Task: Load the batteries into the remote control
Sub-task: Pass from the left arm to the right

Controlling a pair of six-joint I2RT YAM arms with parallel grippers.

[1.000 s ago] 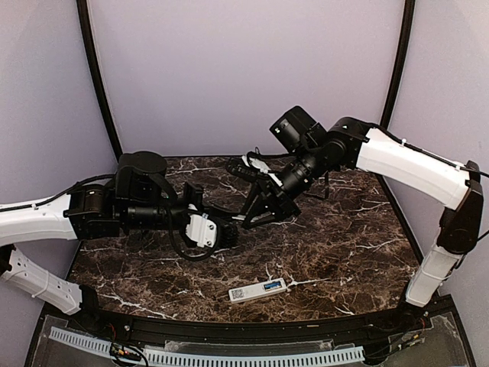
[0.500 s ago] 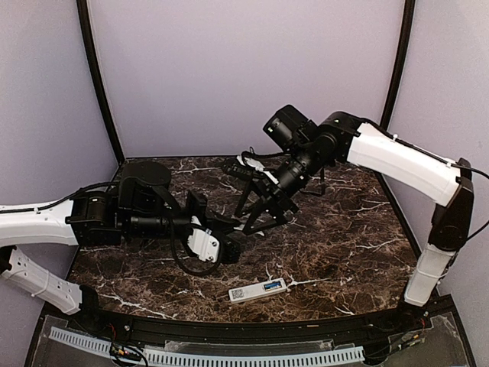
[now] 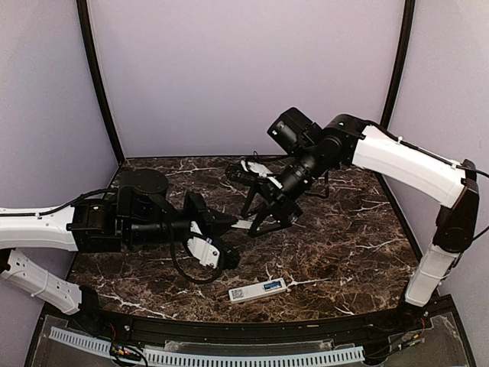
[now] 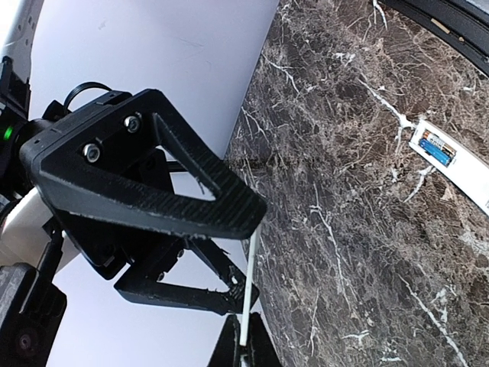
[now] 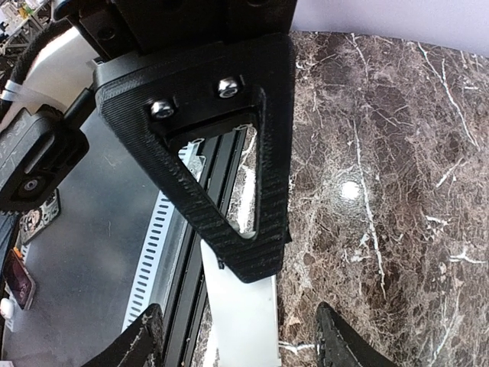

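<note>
The robot's left gripper pinches the cover plate across its flat sides [image 5: 243, 312], so the right gripper should grip the cover plate by its side edges [image 5: 277, 330] before it closes the remote's bay.
The white remote control [image 3: 258, 290] lies face down near the table's front edge. Its open bay shows a blue battery [image 4: 439, 154] and a second battery beside it. My left gripper [image 3: 231, 226] hangs above the table's middle, shut on the flat faces of a short white cover plate [image 3: 243, 224]. The plate is edge-on in the left wrist view [image 4: 249, 287], between my own fingertips [image 4: 229, 348]. My right gripper [image 3: 263, 220] faces it, open. In the right wrist view the plate [image 5: 244, 321] reaches between the right fingers [image 5: 145, 336] with gaps on both sides.
The black front rail and white slotted cable duct [image 3: 206, 355] run along the near edge, also seen in the right wrist view [image 5: 153, 252]. Lavender walls close the back and sides. Both arms meet above the dark marble table [image 3: 344, 245], behind the remote.
My left arm has sunk a little with the plate. My right gripper dipped toward it and opened wider at the plate's far end. The remote has not moved.
</note>
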